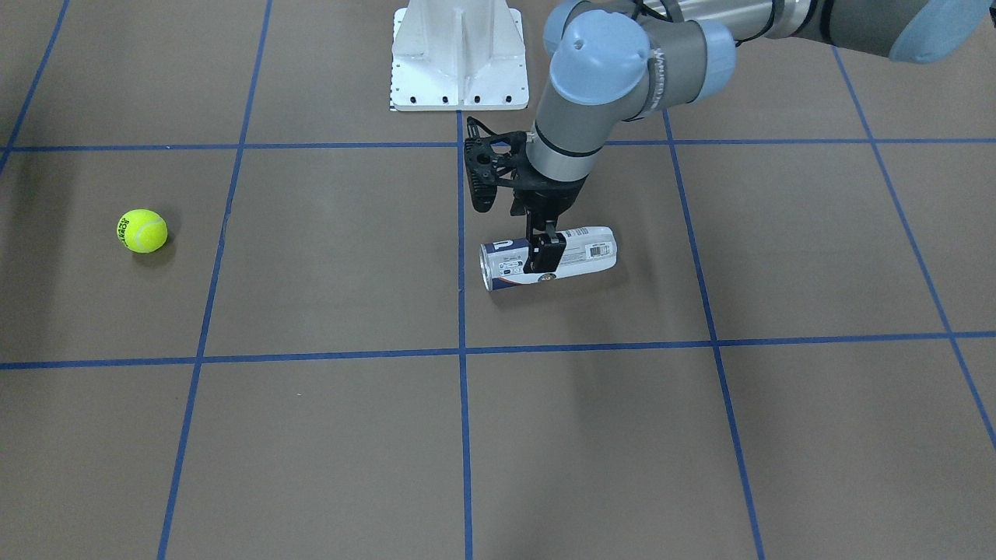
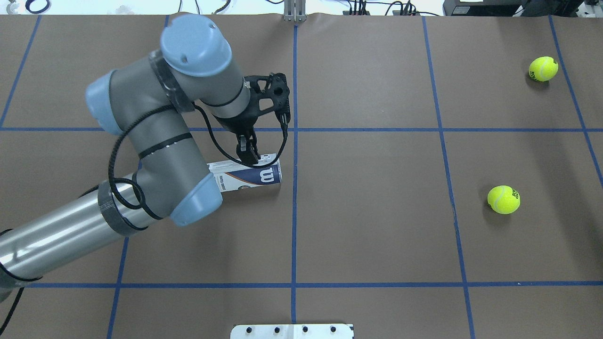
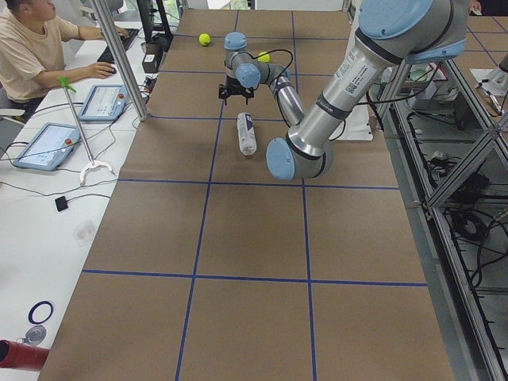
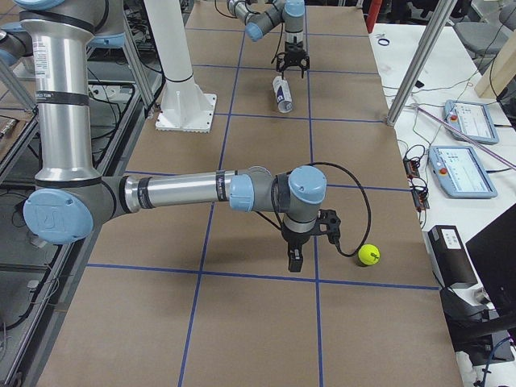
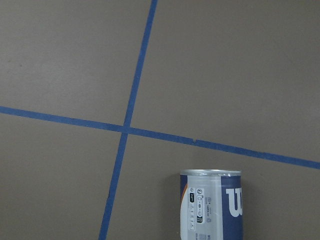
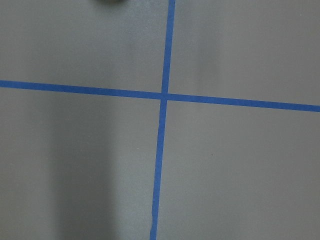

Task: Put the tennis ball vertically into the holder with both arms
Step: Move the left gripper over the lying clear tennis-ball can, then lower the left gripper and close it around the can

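I see a silver rim going around the holder's end opposite its rounded base, so I expect the holder to show an empty opening there when I turn it upright.
The holder lies on its side left of the table's middle; it also shows in the front view and at the bottom of the left wrist view. My left gripper points down over the holder's middle with its fingers spread, open, not gripping it. A tennis ball rests on the table far to the right, also in the front view. My right gripper shows only in the exterior right view, pointing down high above the table. I cannot tell whether it is open.
A second tennis ball lies at the far right back. The white pedestal base stands at the robot's edge. Blue tape lines cross the brown table. An operator sits at a side desk with tablets.
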Tool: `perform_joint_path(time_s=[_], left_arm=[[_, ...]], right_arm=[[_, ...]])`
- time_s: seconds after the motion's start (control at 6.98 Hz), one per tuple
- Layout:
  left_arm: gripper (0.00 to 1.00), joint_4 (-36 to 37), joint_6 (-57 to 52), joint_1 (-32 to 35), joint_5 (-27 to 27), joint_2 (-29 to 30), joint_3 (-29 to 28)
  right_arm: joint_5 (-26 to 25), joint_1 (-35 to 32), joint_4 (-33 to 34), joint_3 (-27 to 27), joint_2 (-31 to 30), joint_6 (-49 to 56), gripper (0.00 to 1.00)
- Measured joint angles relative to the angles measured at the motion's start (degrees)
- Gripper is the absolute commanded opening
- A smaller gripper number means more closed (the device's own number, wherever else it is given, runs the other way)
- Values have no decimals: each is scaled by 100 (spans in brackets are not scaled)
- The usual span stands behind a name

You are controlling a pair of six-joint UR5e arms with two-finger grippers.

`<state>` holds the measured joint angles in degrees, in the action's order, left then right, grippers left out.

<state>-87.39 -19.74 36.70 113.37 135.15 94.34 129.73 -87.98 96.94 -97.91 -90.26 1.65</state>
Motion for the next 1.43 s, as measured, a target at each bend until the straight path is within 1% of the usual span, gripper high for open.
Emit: perform_joint_path(time_s=[0.14,0.29,0.57,1.0,1.43], left_arm=[[100,211,-108,-195,-223,64,-20],[99,293,-132,-288,-312,101,-54],[100,281,14,-330,-347,215,-275],[100,-242,569,-344,-349,254,-618],[99,-561,624,-351,-346,243,-895]], right_arm=[[0,0,0,3,0,1,100],[0,0,0,9,0,2,100],[0,0,0,19,0,2,100],[0,0,0,39,0,2,100],[0,0,0,47,0,2,100]])
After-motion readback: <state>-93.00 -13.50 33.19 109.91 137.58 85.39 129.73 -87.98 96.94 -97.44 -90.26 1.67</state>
